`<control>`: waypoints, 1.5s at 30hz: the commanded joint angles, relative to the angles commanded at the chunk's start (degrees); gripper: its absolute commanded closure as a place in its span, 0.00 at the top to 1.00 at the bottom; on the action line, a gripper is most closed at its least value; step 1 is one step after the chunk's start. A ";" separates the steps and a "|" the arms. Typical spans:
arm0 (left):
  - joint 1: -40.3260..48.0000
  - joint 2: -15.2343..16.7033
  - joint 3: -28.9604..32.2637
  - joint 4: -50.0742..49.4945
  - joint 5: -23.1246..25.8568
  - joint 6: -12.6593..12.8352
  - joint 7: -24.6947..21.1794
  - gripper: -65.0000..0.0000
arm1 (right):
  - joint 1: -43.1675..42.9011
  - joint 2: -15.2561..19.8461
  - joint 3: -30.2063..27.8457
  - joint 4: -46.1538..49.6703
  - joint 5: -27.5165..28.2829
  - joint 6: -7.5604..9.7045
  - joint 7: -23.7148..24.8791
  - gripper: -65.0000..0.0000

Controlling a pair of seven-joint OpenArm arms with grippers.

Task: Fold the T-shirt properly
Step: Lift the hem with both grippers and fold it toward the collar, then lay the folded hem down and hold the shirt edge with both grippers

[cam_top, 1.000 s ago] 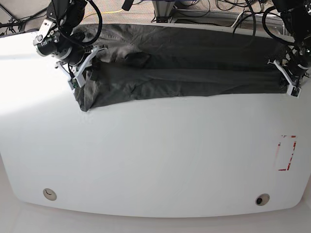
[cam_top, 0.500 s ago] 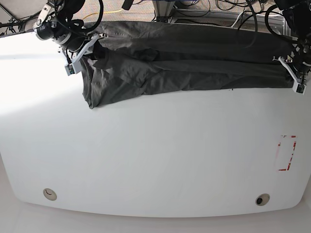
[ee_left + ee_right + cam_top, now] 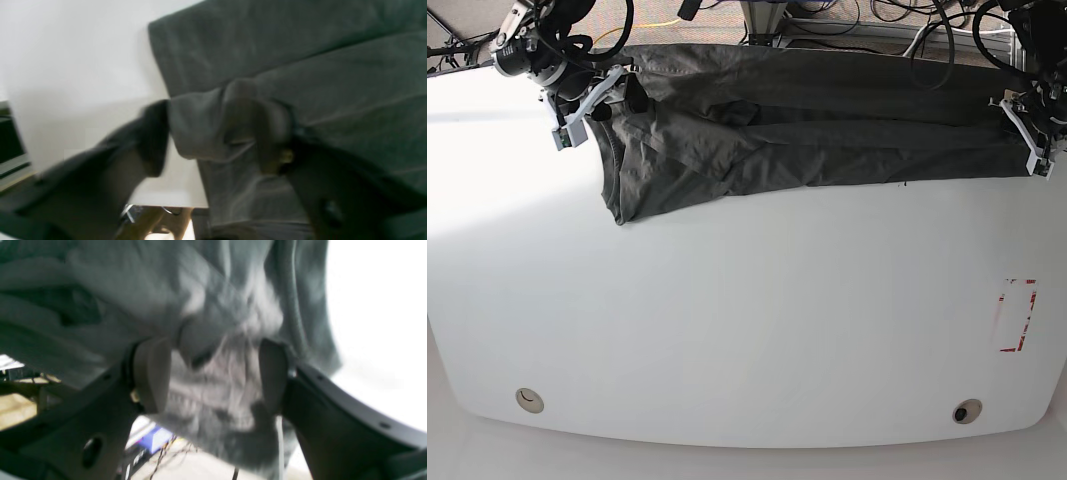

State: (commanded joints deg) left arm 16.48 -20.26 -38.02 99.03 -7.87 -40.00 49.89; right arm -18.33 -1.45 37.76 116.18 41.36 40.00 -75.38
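Note:
I can see the T-shirt's far corner (image 3: 627,207) sticking out from its folded part. So next my right gripper leaves the bunched fabric and pinches that corner (image 3: 623,216) while my left gripper stays at its end of the shirt.
The dark charcoal T-shirt (image 3: 827,120) lies stretched in a long folded band across the far part of the white table (image 3: 747,330). My right gripper (image 3: 592,100), at the left of the base view, is open over the shirt's end; in the right wrist view (image 3: 213,373) bunched fabric (image 3: 217,340) shows in the space between its pads. My left gripper (image 3: 1024,135), at the right of the base view, is open at the other end; in the left wrist view (image 3: 213,136) a wad of fabric (image 3: 206,126) sits between its fingers. Both wrist views are blurred.
A red-and-white mark (image 3: 1017,315) is on the table near the right edge. Two round holes (image 3: 528,400) (image 3: 967,411) sit near the front edge. Cables and frame parts (image 3: 827,20) lie behind the far edge.
Both grippers have moved toward the far edge. The shirt's end at the left of the base view has shifted back and wrinkled; its near corner has moved slightly up and to the right in that view.

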 joint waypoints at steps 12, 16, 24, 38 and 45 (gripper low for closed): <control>0.00 5.01 0.35 3.52 -1.58 0.00 0.00 0.58 | 13.54 -0.26 -3.25 -8.53 -4.04 0.00 0.09 0.40; 0.00 7.82 0.35 3.08 3.52 0.00 -0.35 0.58 | 17.05 0.09 -3.25 -12.31 -9.05 0.00 0.26 0.33; -1.41 8.44 0.09 -6.07 5.27 0.00 -3.52 0.58 | 21.89 1.49 -8.18 -21.89 -19.08 0.00 8.26 0.44; -3.87 8.00 2.37 -7.74 5.10 0.00 -3.96 0.58 | 28.04 9.76 -5.98 -43.08 -29.98 0.00 24.00 0.32; -7.74 7.74 2.55 -7.65 0.00 0.00 2.81 0.59 | 31.82 13.54 -3.69 -46.07 -29.89 0.00 24.09 0.32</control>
State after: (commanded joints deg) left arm 8.75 -12.53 -35.47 91.38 -7.87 -40.00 52.70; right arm 13.49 12.09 34.07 70.11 11.47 40.00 -51.30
